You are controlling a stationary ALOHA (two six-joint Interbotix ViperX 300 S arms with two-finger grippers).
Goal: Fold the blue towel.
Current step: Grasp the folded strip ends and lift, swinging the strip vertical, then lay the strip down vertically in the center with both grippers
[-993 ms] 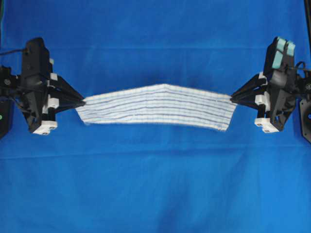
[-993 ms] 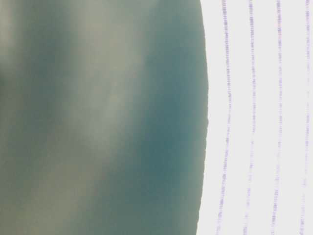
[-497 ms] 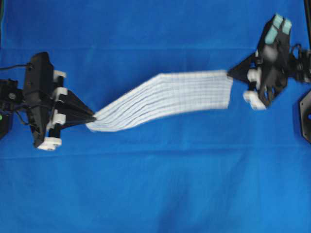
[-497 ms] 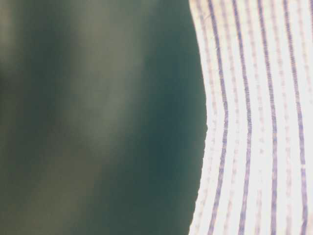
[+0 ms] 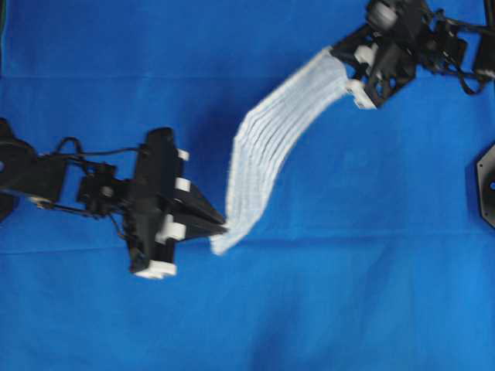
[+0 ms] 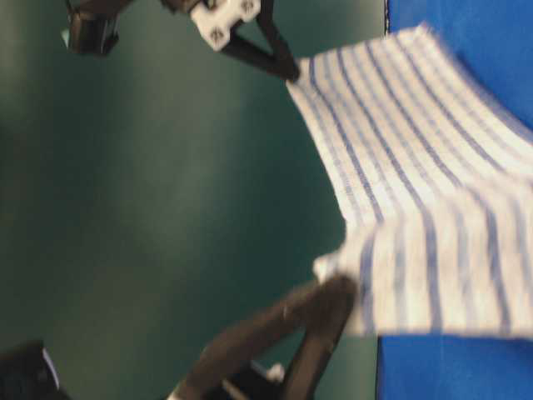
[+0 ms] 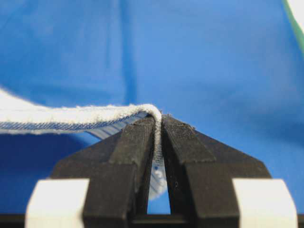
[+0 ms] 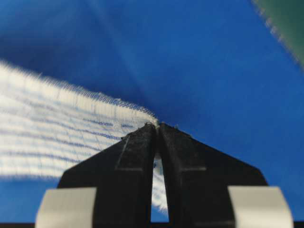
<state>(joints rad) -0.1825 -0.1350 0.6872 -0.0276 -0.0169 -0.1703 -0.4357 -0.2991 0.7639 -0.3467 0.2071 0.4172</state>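
Note:
The white towel with blue stripes slanting in the air needs its ends lined up by my left gripper and my right gripper. They should then lay it flat onto the sheet before they fold it.
The towel, white with thin blue stripes, hangs in the air as a folded band stretched between both grippers, running from the upper right down to the lower middle of the overhead view. My left gripper is shut on its lower end; the left wrist view shows the cloth edge pinched between the jaws of that gripper. My right gripper is shut on the upper end near the far edge, and the right wrist view shows the towel clamped at that gripper's tips. The table-level view shows the towel twisted between the grippers.
A plain blue sheet covers the whole table. A dark fixture sits at the right edge. The left arm reaches in from the left edge towards the middle.
The right gripper has swung away to the far upper right and the left gripper has moved right and nearer. The towel now runs diagonally instead of side to side.

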